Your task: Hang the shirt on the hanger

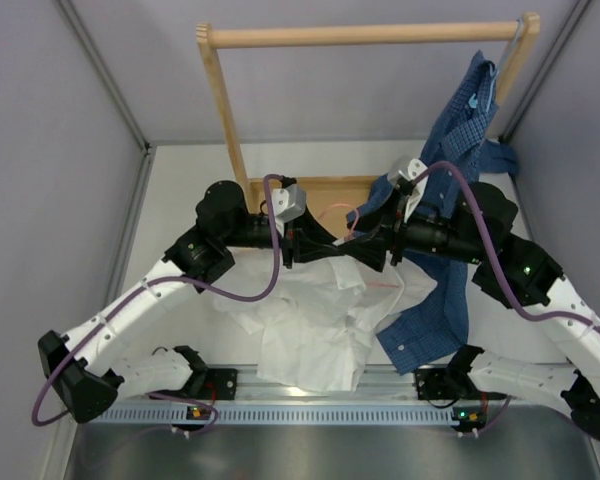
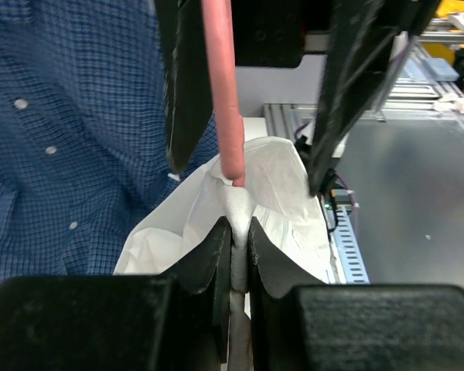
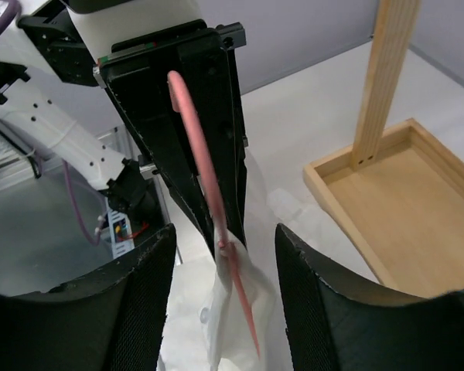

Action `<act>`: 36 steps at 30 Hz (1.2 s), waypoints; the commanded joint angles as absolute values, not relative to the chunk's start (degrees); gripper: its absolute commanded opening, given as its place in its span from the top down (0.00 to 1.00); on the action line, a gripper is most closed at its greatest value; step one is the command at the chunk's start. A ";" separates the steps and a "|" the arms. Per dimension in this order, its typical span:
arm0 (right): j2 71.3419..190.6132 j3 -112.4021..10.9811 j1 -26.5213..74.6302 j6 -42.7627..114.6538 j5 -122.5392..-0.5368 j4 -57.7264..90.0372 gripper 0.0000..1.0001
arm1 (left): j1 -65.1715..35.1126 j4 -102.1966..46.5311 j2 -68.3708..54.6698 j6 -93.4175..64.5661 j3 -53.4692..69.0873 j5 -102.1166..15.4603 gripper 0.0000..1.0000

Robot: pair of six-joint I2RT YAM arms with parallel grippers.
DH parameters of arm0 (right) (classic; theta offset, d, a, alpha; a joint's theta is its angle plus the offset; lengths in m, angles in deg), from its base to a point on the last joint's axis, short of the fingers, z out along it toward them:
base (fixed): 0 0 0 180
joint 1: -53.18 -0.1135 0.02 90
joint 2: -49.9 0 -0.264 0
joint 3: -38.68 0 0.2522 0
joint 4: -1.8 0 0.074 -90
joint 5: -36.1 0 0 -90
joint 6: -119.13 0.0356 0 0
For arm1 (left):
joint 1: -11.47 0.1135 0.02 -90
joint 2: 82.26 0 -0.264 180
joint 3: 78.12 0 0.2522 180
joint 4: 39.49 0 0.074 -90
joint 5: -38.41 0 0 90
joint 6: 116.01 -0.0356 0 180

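Note:
My left gripper grips the pink hanger's neck (image 1: 349, 237) together with the bunched shirt. My right gripper should take that neck and free my left gripper to spread the shirt (image 1: 252, 290).
The white shirt (image 1: 315, 325) lies crumpled on the table in front of both grippers. My left gripper (image 1: 330, 248) is shut on a raised fold of the shirt (image 2: 267, 182), seen close in the left wrist view (image 2: 240, 226). The pink hanger (image 2: 223, 85) rises out of that fold, its lower end wrapped in the cloth. My right gripper (image 3: 224, 229) is open, facing the left one, its fingers (image 3: 131, 309) on either side of the hanger (image 3: 197, 154) and shirt (image 3: 236, 309) without touching them. It also shows in the top view (image 1: 372, 245).
A blue checked shirt (image 1: 450, 200) hangs on a light blue hanger (image 1: 485, 95) from the wooden rack (image 1: 360, 37) and drapes down beside my right arm. The rack's wooden tray base (image 3: 394, 201) sits behind the grippers. A metal rail (image 1: 310, 410) runs along the near edge.

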State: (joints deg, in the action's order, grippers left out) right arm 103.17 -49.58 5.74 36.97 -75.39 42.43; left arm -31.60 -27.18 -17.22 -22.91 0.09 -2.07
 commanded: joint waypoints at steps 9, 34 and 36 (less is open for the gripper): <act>106.23 -52.86 5.63 35.11 -86.86 37.18 0.74 | -31.68 -32.76 -16.17 -23.02 3.14 10.19 1.00; 104.04 -56.37 6.78 33.44 -60.77 42.71 1.00 | -31.68 -15.72 -42.77 -9.24 -9.63 -85.52 0.02; 104.30 -57.95 6.95 33.09 -58.21 44.03 1.00 | -31.68 -17.11 -48.15 -5.28 -15.73 -78.33 0.02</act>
State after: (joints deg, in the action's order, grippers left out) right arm 105.45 -52.70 6.44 34.30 -64.75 43.46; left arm -31.45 -20.12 -43.06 -14.91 -7.89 -68.89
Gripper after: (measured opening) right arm 0.015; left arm 0.984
